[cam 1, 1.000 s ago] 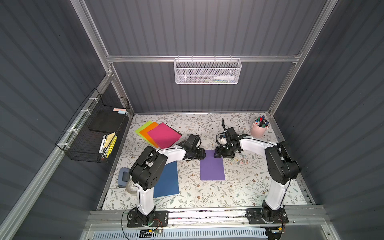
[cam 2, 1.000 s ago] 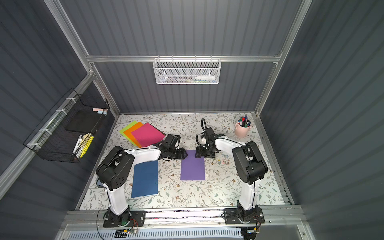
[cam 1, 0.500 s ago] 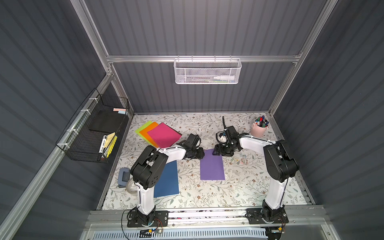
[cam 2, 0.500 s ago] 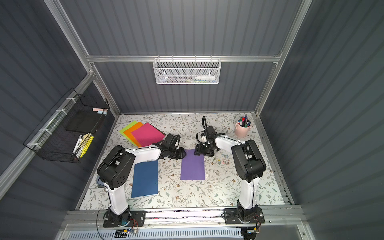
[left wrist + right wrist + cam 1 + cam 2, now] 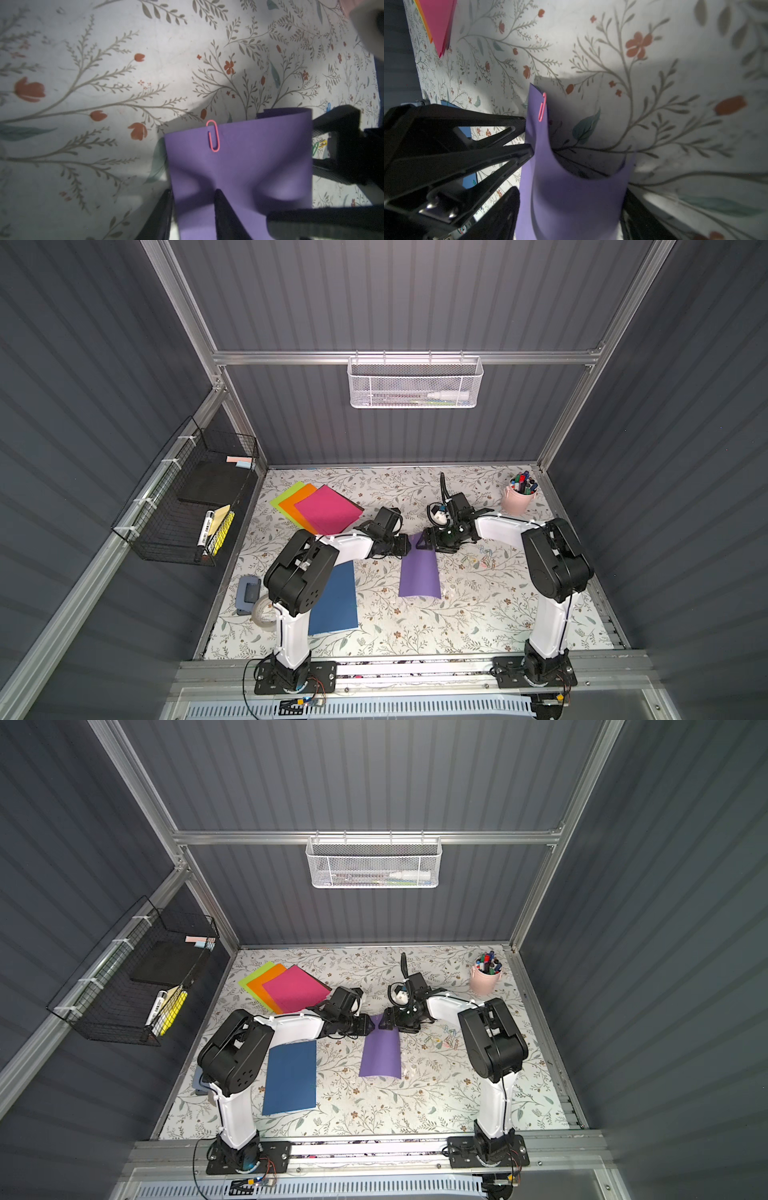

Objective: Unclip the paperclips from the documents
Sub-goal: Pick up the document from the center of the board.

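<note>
It's too early for my right gripper to take the pink paperclip, because the fingers of both my grippers are still apart at the edges of the purple document and need to close on it and lift it first.
A purple document lies mid-table in both top views, its far end lifted and curled into a U. A pink paperclip sits on that raised far edge, also seen as a thin pink paperclip in the right wrist view. My right gripper is at the curled end's right edge, its fingers still apart. My left gripper touches the sheet's left edge just below the clip, its fingers still apart, and the paper buckles between the two grippers. A navy document and a fanned pink, orange and lime stack lie to the left.
Several loose paperclips lie on the table right of the purple sheet, just in front of my right forearm. A pink cup of markers stands at the back right. A hole punch and a tape roll sit by my left arm's base.
The left gripper's jaws have narrowed at the purple sheet's edge but haven't closed on it. Both grippers have drawn together at its far end, which now stands curled up instead of lying flat.
</note>
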### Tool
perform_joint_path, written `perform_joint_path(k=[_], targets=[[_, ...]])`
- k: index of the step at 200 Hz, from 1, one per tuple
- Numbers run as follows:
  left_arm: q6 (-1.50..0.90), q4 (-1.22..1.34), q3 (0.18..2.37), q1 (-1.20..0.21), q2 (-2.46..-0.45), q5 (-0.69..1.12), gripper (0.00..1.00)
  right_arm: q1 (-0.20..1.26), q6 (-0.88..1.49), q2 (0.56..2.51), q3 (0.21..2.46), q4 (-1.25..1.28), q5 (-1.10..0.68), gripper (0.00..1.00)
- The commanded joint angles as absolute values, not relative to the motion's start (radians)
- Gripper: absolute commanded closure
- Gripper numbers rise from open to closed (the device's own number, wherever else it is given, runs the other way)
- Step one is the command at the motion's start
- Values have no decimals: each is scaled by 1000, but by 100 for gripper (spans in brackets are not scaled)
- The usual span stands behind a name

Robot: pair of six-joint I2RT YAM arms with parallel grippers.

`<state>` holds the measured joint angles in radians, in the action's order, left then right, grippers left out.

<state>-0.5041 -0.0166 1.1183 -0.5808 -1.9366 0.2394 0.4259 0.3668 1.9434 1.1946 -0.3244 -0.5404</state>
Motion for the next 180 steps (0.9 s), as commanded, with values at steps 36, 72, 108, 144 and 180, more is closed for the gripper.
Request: perform_joint_path(k=[36, 72, 108, 144, 180], targets=[[-489, -114, 1075, -588, -1980, 241, 63, 433, 396, 1959, 1146, -302, -560, 64], [-480, -120, 1079, -588, -1928, 264, 54, 426, 374, 1925, 1136, -267, -590, 76], [-482, -48, 1072, -581, -1780, 296, 31, 398, 335, 1830, 1103, -232, -672, 78], [-499, 121, 991, -534, -1658, 402, 24, 378, 307, 1708, 1079, -228, -778, 78], [-522, 292, 895, -471, -1592, 548, 27, 371, 331, 1620, 1055, -199, -873, 78]])
